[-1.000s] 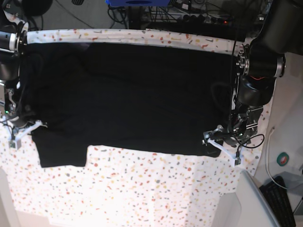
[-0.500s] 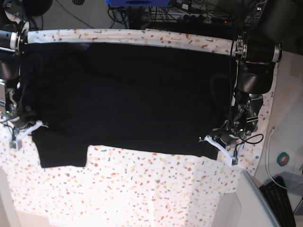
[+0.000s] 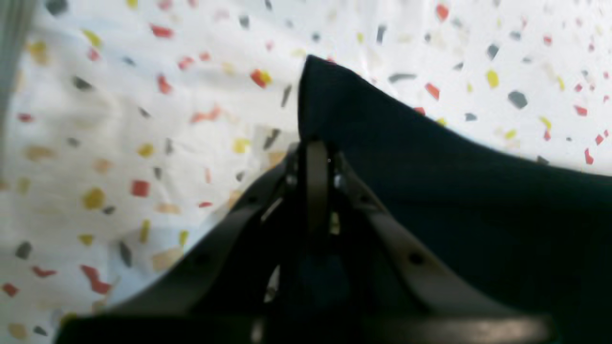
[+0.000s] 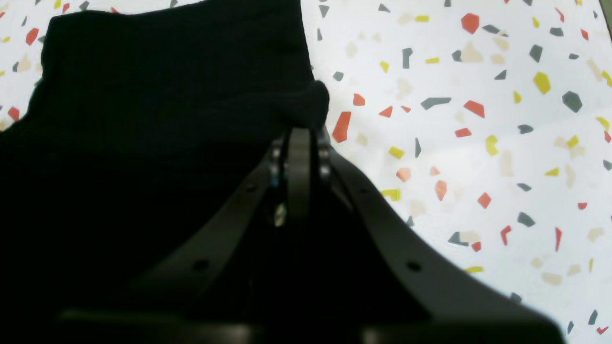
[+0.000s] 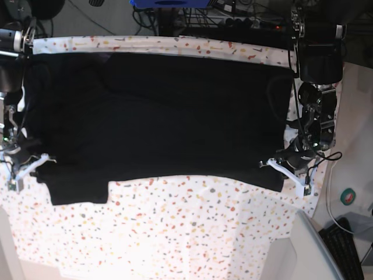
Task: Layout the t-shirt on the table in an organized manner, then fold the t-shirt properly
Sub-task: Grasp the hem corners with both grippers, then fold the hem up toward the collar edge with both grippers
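Note:
Both of my grippers hold the t-shirt's front edge stretched, so my left gripper should keep pulling it back toward my base until it lies flat, then let go.
The black t-shirt lies spread across the speckled table, one sleeve hanging toward the front left. In the base view my left gripper sits at the shirt's front right corner. The left wrist view shows this gripper shut on the t-shirt, whose corner rises in a peak above the table. My right gripper is at the shirt's left edge. Seen from the right wrist, it is shut on a small bunch of the t-shirt over the table.
A grey bin edge stands off the table's front right corner. A keyboard and a round green-rimmed object lie on the floor to the right. Cables and a blue object sit behind the far edge.
My left gripper has shut on the shirt's front right corner and moved right, drawing that edge outward. The right gripper has stayed shut and shifted slightly left.

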Robot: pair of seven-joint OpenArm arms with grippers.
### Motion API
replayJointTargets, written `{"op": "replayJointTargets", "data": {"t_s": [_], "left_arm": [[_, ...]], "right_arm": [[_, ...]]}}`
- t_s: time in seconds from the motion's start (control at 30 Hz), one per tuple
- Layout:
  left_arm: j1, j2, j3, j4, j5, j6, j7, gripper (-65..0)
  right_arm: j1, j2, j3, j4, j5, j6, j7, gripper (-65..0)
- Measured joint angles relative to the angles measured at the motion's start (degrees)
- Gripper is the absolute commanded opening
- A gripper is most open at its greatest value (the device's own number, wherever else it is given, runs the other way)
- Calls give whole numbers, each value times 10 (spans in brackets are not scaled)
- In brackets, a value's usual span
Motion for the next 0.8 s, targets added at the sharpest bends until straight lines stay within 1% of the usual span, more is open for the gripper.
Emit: {"op": "replayJointTargets", "data": {"t_s": [0.1, 0.3, 0.37, 0.43, 0.53, 0.8], "left_arm": [[19, 2, 0, 28, 0, 0, 2, -650], [55, 3, 0, 65, 1, 0, 16, -650], [68, 3, 0, 82, 1, 0, 17, -650], [77, 3, 0, 95, 1, -1, 16, -650], [95, 1, 0, 111, 0, 0, 14, -650], [105, 0, 0, 115, 0, 0, 16, -650]], "right_arm": [[-16, 0, 0, 28, -1, 0, 0, -650], [-83, 1, 0, 128, 1, 0, -3, -650], [-100, 1, 2, 148, 0, 0, -34, -650], [-120, 1, 3, 172, 0, 0, -49, -650], [-151, -1, 4, 206, 1, 0, -51, -650], [-188, 0, 7, 235, 2, 0, -54, -650]]}}
